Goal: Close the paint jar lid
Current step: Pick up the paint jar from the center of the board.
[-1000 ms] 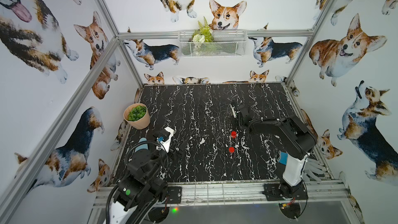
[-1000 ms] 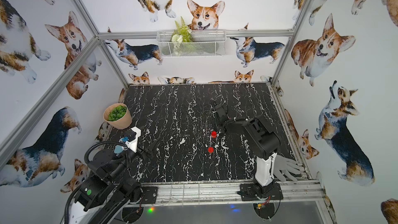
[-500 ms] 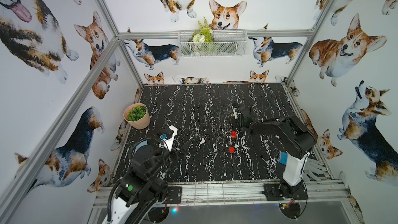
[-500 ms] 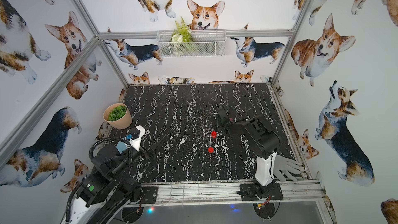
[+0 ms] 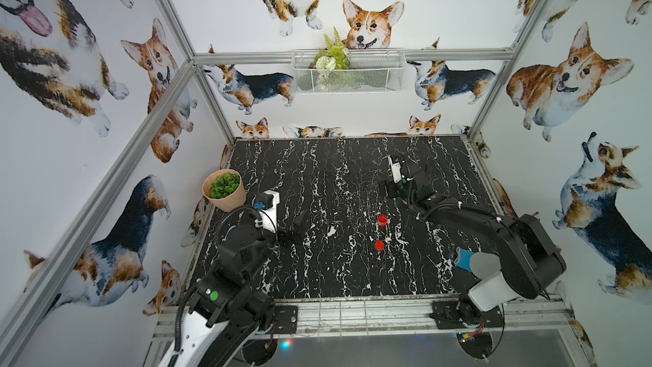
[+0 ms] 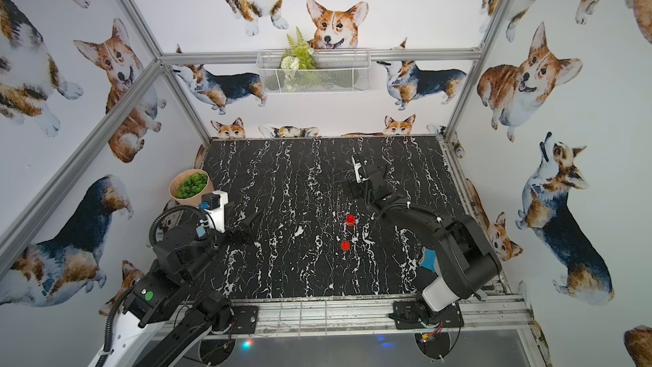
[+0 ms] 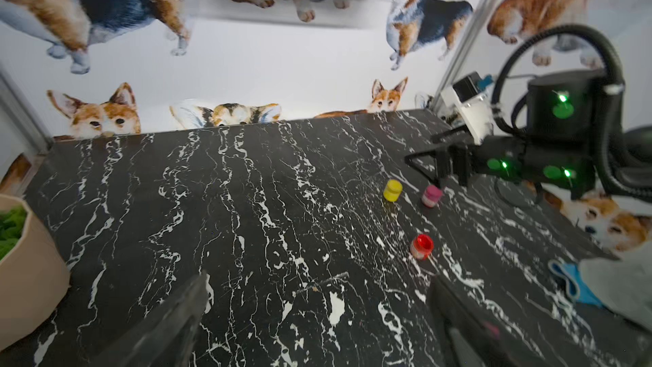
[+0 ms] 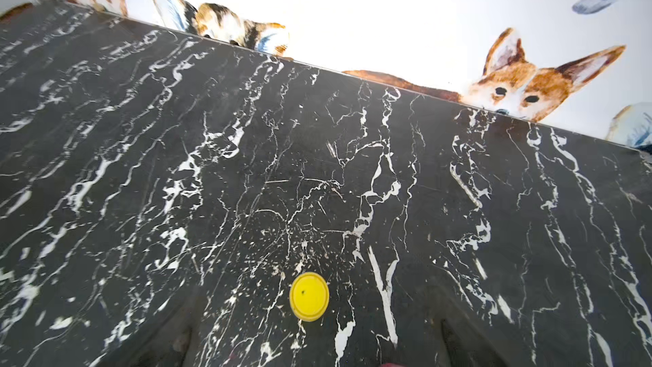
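Note:
Next, my right gripper takes the red jar [image 5: 382, 219] across to my left gripper, because the red jar stands open while the yellow jar [image 8: 309, 296] has its lid on.
A small yellow paint jar [image 7: 392, 190] stands on the black marble table [image 5: 317, 178] with its yellow lid [image 8: 309, 296] on top. My right gripper [image 8: 319, 323] hovers over it, open, its fingers well clear on both sides. In both top views that gripper [image 5: 388, 190] hides the jar. Beside it stands a pink jar [image 7: 432, 195], and nearer the front a red-topped jar [image 7: 421, 246] [image 5: 382, 219]. A second small red piece [image 5: 379, 245] lies in front of that; whether it is a jar or a lid I cannot tell. My left gripper [image 7: 319, 278] [image 5: 296, 227] hangs open at the left, holding nothing.
A tan pot of green plant [image 5: 224, 190] stands at the table's left edge, close to my left arm. A blue and grey cloth [image 7: 578, 284] lies by the base of my right arm. A wire basket [image 5: 347, 71] hangs on the back wall.
My left arm has reached a little farther out over the table. My right gripper has shifted slightly toward the back, still over the jars.

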`<state>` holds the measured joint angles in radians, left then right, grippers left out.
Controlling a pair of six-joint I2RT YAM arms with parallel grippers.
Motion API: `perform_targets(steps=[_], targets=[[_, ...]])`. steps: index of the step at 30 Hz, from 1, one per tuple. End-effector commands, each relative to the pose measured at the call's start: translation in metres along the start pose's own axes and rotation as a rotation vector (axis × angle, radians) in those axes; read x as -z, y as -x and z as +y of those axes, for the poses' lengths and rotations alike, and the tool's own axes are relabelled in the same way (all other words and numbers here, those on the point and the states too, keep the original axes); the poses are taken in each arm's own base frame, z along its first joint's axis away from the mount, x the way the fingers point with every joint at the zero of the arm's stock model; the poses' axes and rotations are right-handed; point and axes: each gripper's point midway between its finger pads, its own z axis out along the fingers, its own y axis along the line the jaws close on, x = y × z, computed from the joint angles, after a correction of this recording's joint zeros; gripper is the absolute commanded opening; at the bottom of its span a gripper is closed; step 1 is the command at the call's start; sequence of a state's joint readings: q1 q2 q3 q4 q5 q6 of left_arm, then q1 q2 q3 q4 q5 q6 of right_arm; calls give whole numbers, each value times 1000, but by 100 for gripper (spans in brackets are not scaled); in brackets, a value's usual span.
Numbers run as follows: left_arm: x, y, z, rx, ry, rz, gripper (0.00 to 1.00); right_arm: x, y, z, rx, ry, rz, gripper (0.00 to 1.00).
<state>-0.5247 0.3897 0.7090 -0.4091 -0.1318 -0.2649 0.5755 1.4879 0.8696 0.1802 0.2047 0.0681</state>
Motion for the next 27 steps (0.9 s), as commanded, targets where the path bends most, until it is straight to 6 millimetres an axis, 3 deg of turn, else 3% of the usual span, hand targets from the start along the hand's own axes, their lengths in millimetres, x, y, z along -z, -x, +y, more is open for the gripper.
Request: perform_targets(steps=[1,3,7,14,22,27], targets=[[11,8,1,77,-15,-82,100,23,-38,17,-15,46,93,100],[13,1,-16,27,-136,-107,100,35,-44,32,13,65,87,100],[13,-3,-12,-42,-101,-66,100,54,-55,52,31,89,120,100],[9,-10,-18,-106,-121,30,100,69,-83,53,20,107,188,100],[1,-31,-13,-201,-100,141,100,73,-78,60,10,139,222,100],[-1,-36,-21,-214,-151,168,100,67,-78,69,24,158,252,100]])
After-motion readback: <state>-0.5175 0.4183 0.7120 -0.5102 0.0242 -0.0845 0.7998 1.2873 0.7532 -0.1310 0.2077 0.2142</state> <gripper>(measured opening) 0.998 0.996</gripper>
